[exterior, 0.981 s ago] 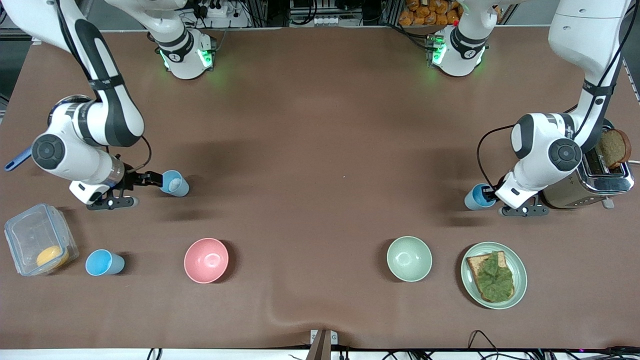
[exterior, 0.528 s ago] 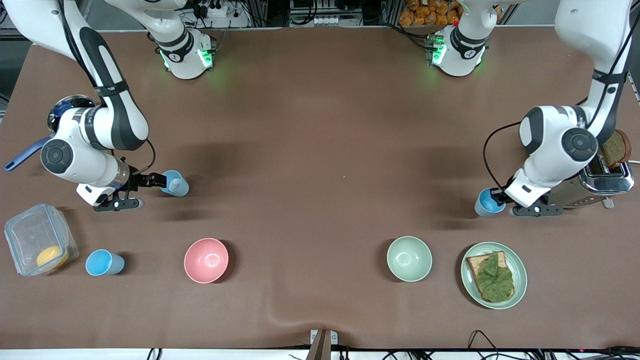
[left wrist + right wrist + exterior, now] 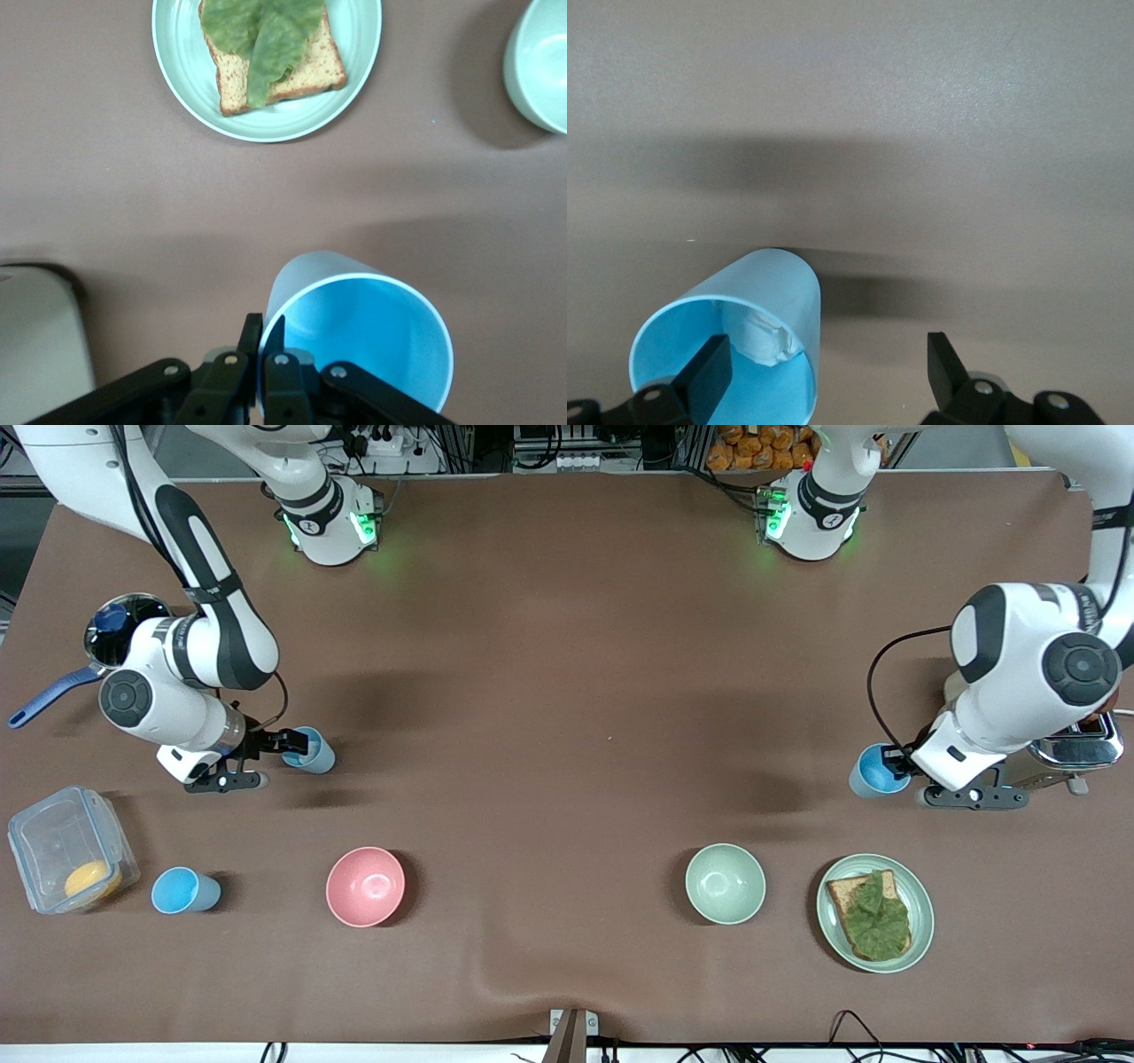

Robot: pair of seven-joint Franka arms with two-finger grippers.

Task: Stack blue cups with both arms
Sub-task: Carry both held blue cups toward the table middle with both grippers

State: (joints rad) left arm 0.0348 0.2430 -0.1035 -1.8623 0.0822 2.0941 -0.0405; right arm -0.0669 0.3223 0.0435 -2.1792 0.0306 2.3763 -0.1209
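Note:
The crumpled white lump point(image 3: 764, 337) lies deep below the light-blue cup's rim point(image 3: 311, 750), so I expect the lump to travel along inside the cup when I carry the cup.
A light-blue cup point(image 3: 310, 751) stands on the table toward the right arm's end, with a crumpled white lump inside. My right gripper point(image 3: 285, 742) is open at it. In the right wrist view one finger point(image 3: 709, 372) is inside the cup point(image 3: 757, 301) and the other is outside, with the gripper point(image 3: 828, 367) straddling its wall. My left gripper point(image 3: 897, 763) is shut on the rim of a brighter blue cup point(image 3: 875, 771) beside the toaster and holds it just off the table. The left wrist view shows this gripper point(image 3: 263, 341) pinching that cup point(image 3: 372, 336). A third blue cup point(image 3: 182, 890) stands near the front camera.
A pink bowl point(image 3: 365, 886), a green bowl point(image 3: 725, 883) and a plate point(image 3: 921, 908) with toast and lettuce stand nearer the front camera. A toaster point(image 3: 1076, 748) stands at the left arm's end. A clear box point(image 3: 66, 855) and a blue-handled pan point(image 3: 115, 624) are at the right arm's end.
My left arm has risen and shifted toward its end of the table, carrying the brighter blue cup with it. My right arm has shifted toward its cup, which has not moved.

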